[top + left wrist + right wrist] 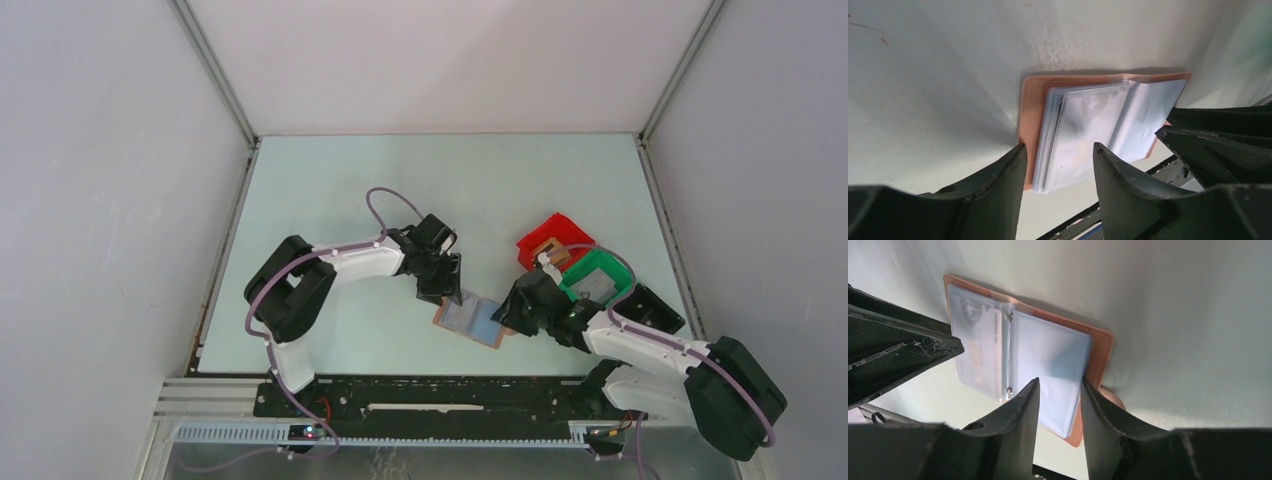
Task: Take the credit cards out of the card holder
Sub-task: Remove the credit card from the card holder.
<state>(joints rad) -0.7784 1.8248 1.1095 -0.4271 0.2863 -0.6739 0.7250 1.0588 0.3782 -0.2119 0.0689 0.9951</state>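
My right gripper straddles an empty panel (pixel 1050 347), so it should close and steady the card holder's fold (pixel 1008 350) while my left gripper turns the card's sleeve over.
The card holder (pixel 472 320) lies open on the table, tan-brown with two blue-grey clear-sleeve panels. My left gripper (pixel 447 290) is open just over its left panel; in the left wrist view the gripper (pixel 1058 150) straddles the stacked sleeves of the holder (pixel 1083 120). My right gripper (pixel 510 312) is open at its right end; in the right wrist view the gripper (pixel 1059 386) straddles the near edge of the right panel (pixel 1050 357). A card (pixel 979 347) shows inside the left sleeve. The small side tab (pixel 1111 396) pokes out beside my right finger.
A red bin (pixel 553 238) and a green bin (pixel 597 275) stand just behind my right arm. The black base rail (pixel 420 395) runs along the near table edge. White walls enclose the table on three sides.
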